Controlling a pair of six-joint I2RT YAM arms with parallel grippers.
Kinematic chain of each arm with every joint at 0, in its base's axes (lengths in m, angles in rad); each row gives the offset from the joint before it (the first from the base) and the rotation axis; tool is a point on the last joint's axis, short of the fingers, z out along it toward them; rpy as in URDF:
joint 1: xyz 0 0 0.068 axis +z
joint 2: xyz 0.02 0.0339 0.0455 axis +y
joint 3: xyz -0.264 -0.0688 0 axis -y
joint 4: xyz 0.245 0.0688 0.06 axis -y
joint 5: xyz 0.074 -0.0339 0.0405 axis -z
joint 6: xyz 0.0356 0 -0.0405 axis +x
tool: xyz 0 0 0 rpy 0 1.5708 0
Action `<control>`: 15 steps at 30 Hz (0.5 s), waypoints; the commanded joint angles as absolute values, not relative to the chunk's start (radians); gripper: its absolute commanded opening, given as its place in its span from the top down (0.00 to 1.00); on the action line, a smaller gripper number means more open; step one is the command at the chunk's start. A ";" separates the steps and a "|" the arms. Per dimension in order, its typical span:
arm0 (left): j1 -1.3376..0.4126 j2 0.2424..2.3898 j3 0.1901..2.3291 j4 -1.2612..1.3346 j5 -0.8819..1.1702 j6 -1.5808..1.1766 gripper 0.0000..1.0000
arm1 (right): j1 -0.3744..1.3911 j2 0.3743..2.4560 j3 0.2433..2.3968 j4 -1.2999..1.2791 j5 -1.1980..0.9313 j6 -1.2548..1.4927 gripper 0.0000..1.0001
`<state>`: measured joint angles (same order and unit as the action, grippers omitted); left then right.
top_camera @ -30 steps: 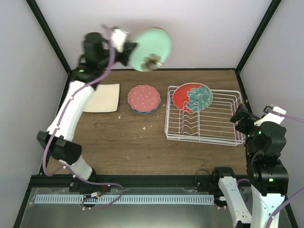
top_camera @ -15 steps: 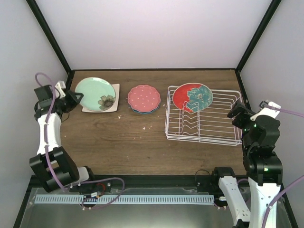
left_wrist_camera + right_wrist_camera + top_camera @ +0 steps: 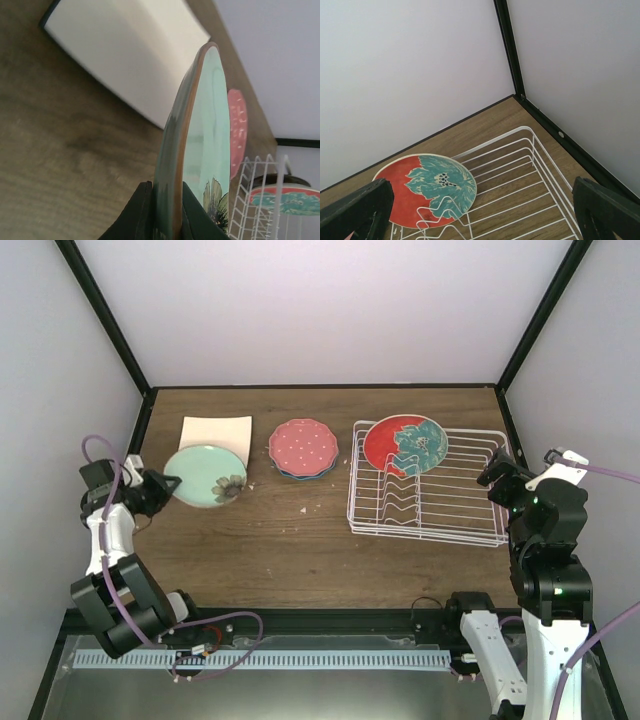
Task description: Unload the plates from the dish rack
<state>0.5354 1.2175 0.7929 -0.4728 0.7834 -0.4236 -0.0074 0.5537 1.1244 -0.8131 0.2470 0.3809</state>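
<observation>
The mint green plate's flower [image 3: 229,486] faces up and the wood in front [image 3: 214,528] is clear. My left gripper should now lower the mint green plate there until it rests.
My left gripper [image 3: 166,485] is shut on the rim of the mint green flower plate [image 3: 205,476], held low at the table's left, just in front of the beige square plate [image 3: 218,430]. In the left wrist view the jaws [image 3: 167,215] pinch the mint plate [image 3: 200,145] seen edge-on, with the beige plate [image 3: 125,55] behind. The pink polka-dot plate [image 3: 303,444] lies on the blue plate [image 3: 289,475]. The large red-and-teal plate [image 3: 405,443] stands in the white dish rack [image 3: 470,525]. My right gripper [image 3: 489,476] is open and empty at the rack's right end. The small dark red plate is out of view.
The right wrist view shows the red-and-teal plate [image 3: 427,187] leaning on the rack's wavy dividers [image 3: 520,175], the open gripper [image 3: 482,200] above the rack, and the black frame post [image 3: 507,45] in the far right corner. Grey walls enclose the table.
My left arm swung the mint plate down from high at the back to over the beige plate, then nearer, to low in front of it. The right arm barely moved.
</observation>
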 commanded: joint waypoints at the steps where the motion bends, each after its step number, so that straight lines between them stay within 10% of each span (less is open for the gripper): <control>1: 0.538 1.204 0.755 -0.500 0.802 -0.380 0.96 | 0.005 0.541 1.123 -0.806 0.274 0.367 0.00; 15: 0.539 1.248 0.657 -0.577 0.652 -0.339 0.96 | 0.005 0.537 1.115 -0.811 0.277 0.358 0.00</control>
